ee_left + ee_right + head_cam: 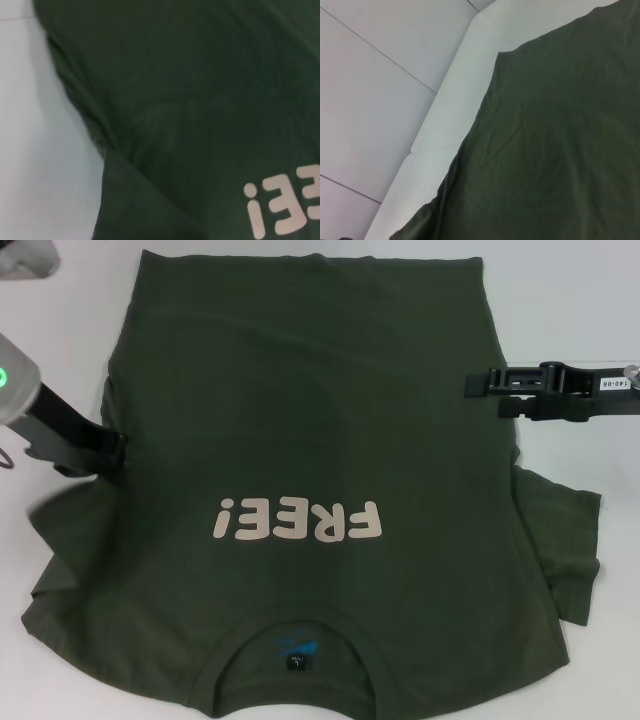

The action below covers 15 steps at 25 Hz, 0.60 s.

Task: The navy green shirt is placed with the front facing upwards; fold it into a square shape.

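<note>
My left gripper is holding the raised sleeve's end (98, 496) in its fingers, and there is flat cloth (177, 485) beside the lettering. It should keep moving inward and let go of the sleeve there.
The navy green shirt (310, 440) lies flat on the white table, front up, with its collar (297, 640) nearest me and its hem at the far side. The cream "FREE!" lettering (298, 520) reads upside down in the head view. My left gripper (108, 452) is at the shirt's left edge, just above the left sleeve (62, 560). At the shirt's right edge, farther up the body, is my right gripper (487, 385). The left wrist view shows shirt cloth (200, 100) and part of the lettering (285, 205). Plain shirt cloth (560, 140) shows in the right wrist view.
The white table (580, 310) shows around the shirt on both sides. The right sleeve (565, 540) is spread out and creased at the right. Part of my left arm shows at the far left corner. The table's edge and a pale floor (375, 100) show in the right wrist view.
</note>
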Motion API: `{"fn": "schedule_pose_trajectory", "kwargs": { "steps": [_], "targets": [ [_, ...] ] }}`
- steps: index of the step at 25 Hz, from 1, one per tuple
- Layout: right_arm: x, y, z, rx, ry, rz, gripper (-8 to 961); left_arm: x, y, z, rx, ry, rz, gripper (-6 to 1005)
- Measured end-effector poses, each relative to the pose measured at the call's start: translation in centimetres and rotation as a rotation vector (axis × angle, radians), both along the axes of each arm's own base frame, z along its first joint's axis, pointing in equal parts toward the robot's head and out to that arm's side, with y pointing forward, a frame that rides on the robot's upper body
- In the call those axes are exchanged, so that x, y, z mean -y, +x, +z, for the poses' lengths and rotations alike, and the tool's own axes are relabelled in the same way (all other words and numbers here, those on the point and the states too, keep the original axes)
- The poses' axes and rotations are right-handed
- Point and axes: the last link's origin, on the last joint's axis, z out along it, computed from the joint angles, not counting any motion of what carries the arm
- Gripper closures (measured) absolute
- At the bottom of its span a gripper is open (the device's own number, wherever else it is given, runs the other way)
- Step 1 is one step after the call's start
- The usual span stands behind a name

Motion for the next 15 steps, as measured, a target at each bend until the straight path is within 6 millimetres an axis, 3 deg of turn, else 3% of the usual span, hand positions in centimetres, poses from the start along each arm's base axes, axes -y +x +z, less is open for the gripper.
{"fn": "schedule_pose_trajectory", "kwargs": {
  "steps": [5, 15],
  "targets": [
    [0.0, 0.0, 0.0, 0.001, 0.002, -0.001, 15, -0.6, -0.5, -1.6, 0.02, -0.001, 0.011, 972],
    [0.0, 0.3, -0.1, 0.003, 0.006, -0.013, 15, -0.5, 0.0, -2.6, 0.073, -0.046, -0.062, 951]
  ]
}}
